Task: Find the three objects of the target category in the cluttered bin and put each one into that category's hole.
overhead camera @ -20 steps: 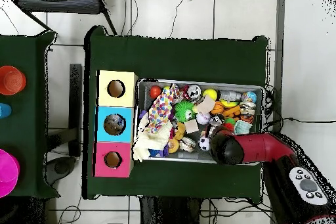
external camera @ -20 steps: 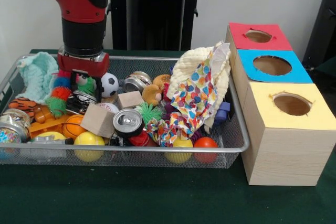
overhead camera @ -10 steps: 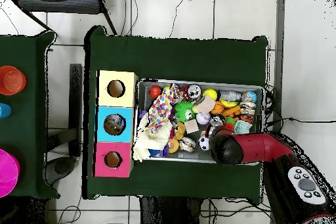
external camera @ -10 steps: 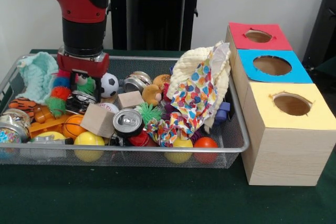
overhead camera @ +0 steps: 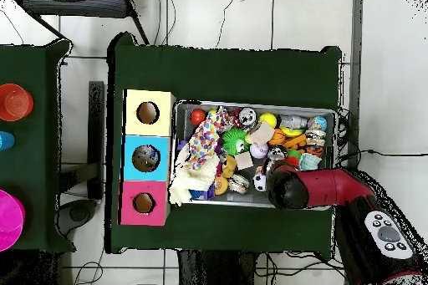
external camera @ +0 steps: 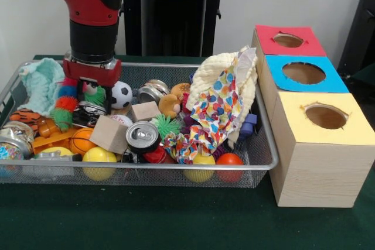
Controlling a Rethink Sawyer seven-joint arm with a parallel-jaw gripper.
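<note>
My gripper will find more toys hidden beneath the cream cloth [external camera: 206, 78] when it drags the cloth aside, because purple and blue toys [external camera: 248, 125] peek out around it.
The silver wire-mesh bin [external camera: 176, 167] is full of mixed toys, balls, cans and cloths; it also shows in the overhead view [overhead camera: 336, 128]. The round hole [external camera: 288, 40] in the red-topped wooden box is the farthest of three boxes to the bin's right, and shows in the overhead view [overhead camera: 144, 203]. My gripper [external camera: 95, 99] is down in the bin's far left part. It is open, with its black fingers [external camera: 109, 95] either side of a green spiky toy [external camera: 95, 94], above a silver can [external camera: 92, 111]. In the overhead view the red arm [overhead camera: 289, 188] hides the gripper.
A blue-topped box [external camera: 304, 73] and a yellow-topped box [external camera: 326, 115] stand in line with the red one. A colourful dotted cloth over a cream cloth [external camera: 221, 100] fills the bin's right part. A soccer ball [external camera: 122, 94], wooden blocks [external camera: 109, 134] and an upright can [external camera: 142, 136] lie near the gripper.
The gripper has risen very slightly in the bin. The objects in the bin have not visibly moved.
</note>
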